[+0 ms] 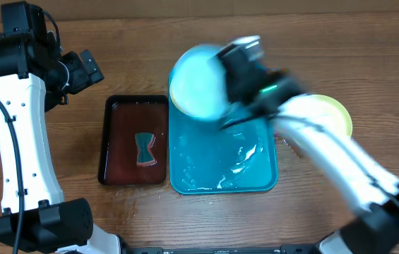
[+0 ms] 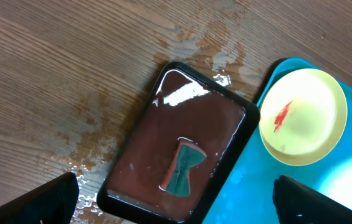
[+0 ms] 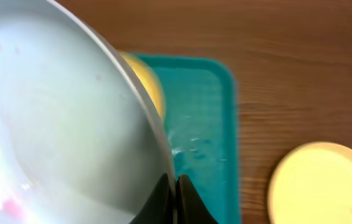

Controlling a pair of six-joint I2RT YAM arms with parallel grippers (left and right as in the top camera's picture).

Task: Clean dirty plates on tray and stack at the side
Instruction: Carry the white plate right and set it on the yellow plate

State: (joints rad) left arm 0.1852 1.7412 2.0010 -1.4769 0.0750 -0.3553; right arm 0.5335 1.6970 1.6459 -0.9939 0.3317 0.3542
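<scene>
I should go on carrying the white-bluish plate [image 1: 198, 83] by its rim in my right gripper until the two plates stack, as the yellow plate [image 1: 337, 113] lies open beside the tray.
My right gripper [image 1: 229, 70] is shut on the rim of the white-bluish plate [image 1: 198, 81] and holds it lifted above the far end of the turquoise tray [image 1: 255, 180]; the wrist view shows the jaws [image 3: 176, 186] pinching that rim, the plate [image 3: 57, 118] filling the left. A pale yellow plate with a red smear [image 2: 303, 115] lies at the tray's far end, mostly hidden overhead. Another pale yellow plate [image 1: 335, 113] sits on the table right of the tray, also in the right wrist view [image 3: 325, 183]. My left gripper [image 2: 176, 199] is open and empty, high above the black tray.
A black tray [image 1: 134, 141] with reddish-brown liquid and a green-and-red sponge [image 1: 145, 149] lies left of the turquoise tray; it also shows in the left wrist view [image 2: 182, 143]. Water puddles lie in the turquoise tray and on the wood around the black tray.
</scene>
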